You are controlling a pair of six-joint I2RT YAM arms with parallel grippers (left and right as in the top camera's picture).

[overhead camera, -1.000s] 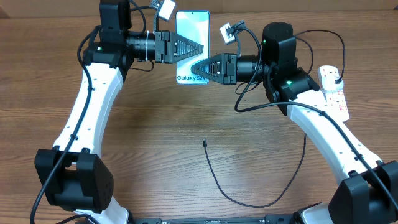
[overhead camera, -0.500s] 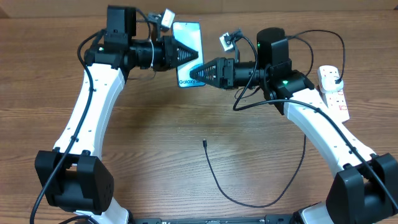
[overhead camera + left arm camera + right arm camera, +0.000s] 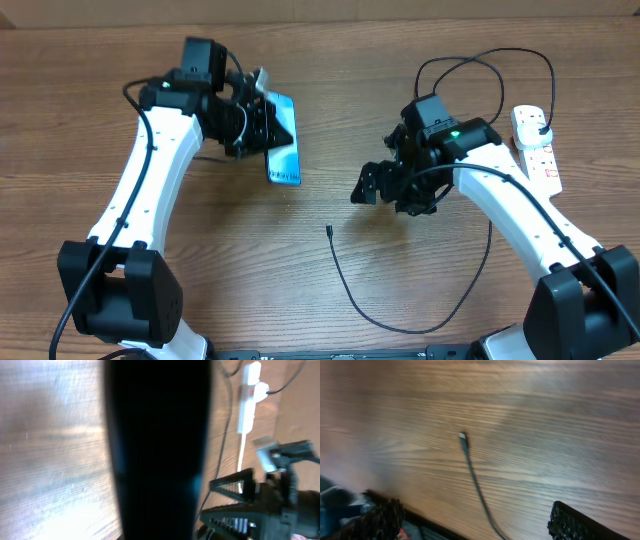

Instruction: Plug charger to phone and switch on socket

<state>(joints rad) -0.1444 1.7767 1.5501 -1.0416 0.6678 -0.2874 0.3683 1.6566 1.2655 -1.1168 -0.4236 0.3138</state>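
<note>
The charger's tip [image 3: 329, 230] lies free, its cable passing between my spread fingers, so my right gripper should carry on descending until it can close just behind the charger's tip [image 3: 334, 250].
The phone [image 3: 284, 152], its light blue screen tilted, is held off the table with my left gripper [image 3: 264, 128] shut on its edge. In the left wrist view the phone [image 3: 155, 450] is a dark slab that hides my fingers. The charger [image 3: 395, 322] lies looped on the table, its small tip [image 3: 329, 230] free. My right gripper [image 3: 372, 188] hangs open above and to the right of that tip, holding nothing. In the right wrist view the tip [image 3: 463, 436] lies ahead of the gripper [image 3: 480, 520], between the spread fingers [image 3: 580, 522]. The white socket [image 3: 536, 146] lies at the far right.
The charger's cable runs up the right side to its white plug [image 3: 541, 124] in the socket. The socket [image 3: 248, 400] and my right gripper [image 3: 235, 505] show beyond the phone in the left wrist view. Bare wood surrounds the tip.
The right gripper has opened, left the phone and swung down toward the cable tip. The left arm has carried the phone down and left, tilting it.
</note>
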